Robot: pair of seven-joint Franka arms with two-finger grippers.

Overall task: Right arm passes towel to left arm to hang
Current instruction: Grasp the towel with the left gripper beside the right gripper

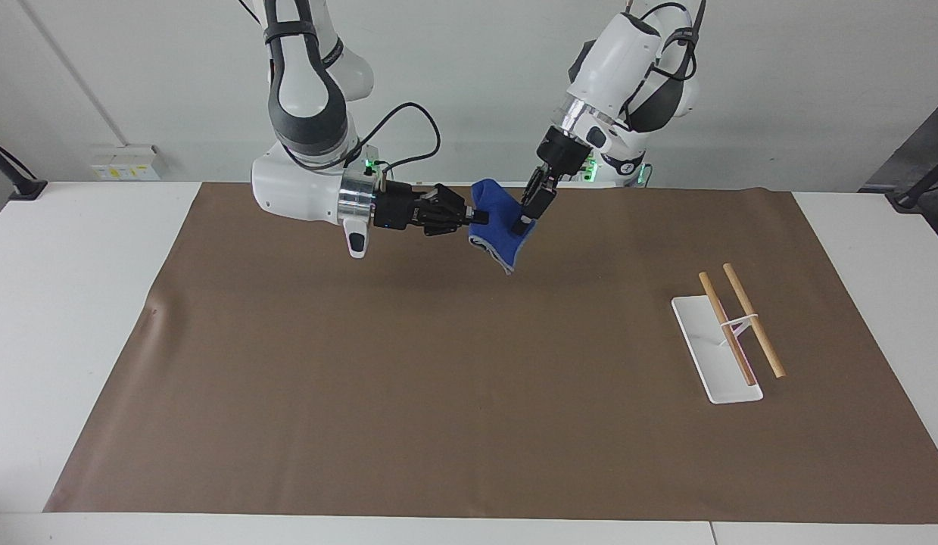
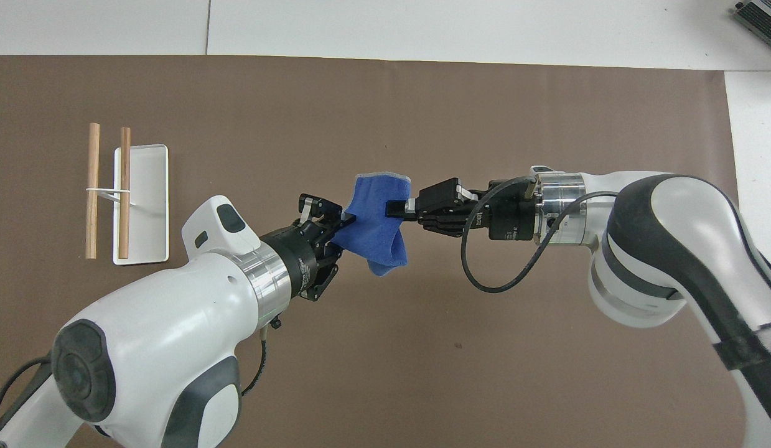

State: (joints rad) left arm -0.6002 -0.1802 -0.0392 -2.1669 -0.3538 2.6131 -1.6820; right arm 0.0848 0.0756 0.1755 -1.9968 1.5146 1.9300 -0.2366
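Next, my right gripper opens and backs away from the blue towel (image 2: 378, 212), since both grippers are shut on it, before my left gripper takes the towel to the wooden rods (image 2: 124, 173).
The blue towel (image 1: 497, 227) (image 2: 376, 233) hangs in the air over the brown mat, toward the robots' end of the table. My right gripper (image 1: 480, 219) (image 2: 394, 208) reaches in level and is shut on the towel's edge at the right arm's end. My left gripper (image 1: 521, 222) (image 2: 348, 219) comes down at a slant from the other end. Its fingers are pinched on the towel's edge nearest the left arm. Both grippers hold the towel, whose lower corner droops free.
A white tray (image 1: 699, 341) (image 2: 145, 186) carrying two wooden rods (image 1: 752, 322) (image 2: 93, 186) on a small stand sits on the brown mat (image 1: 438, 378) toward the left arm's end. The mat covers most of the white table.
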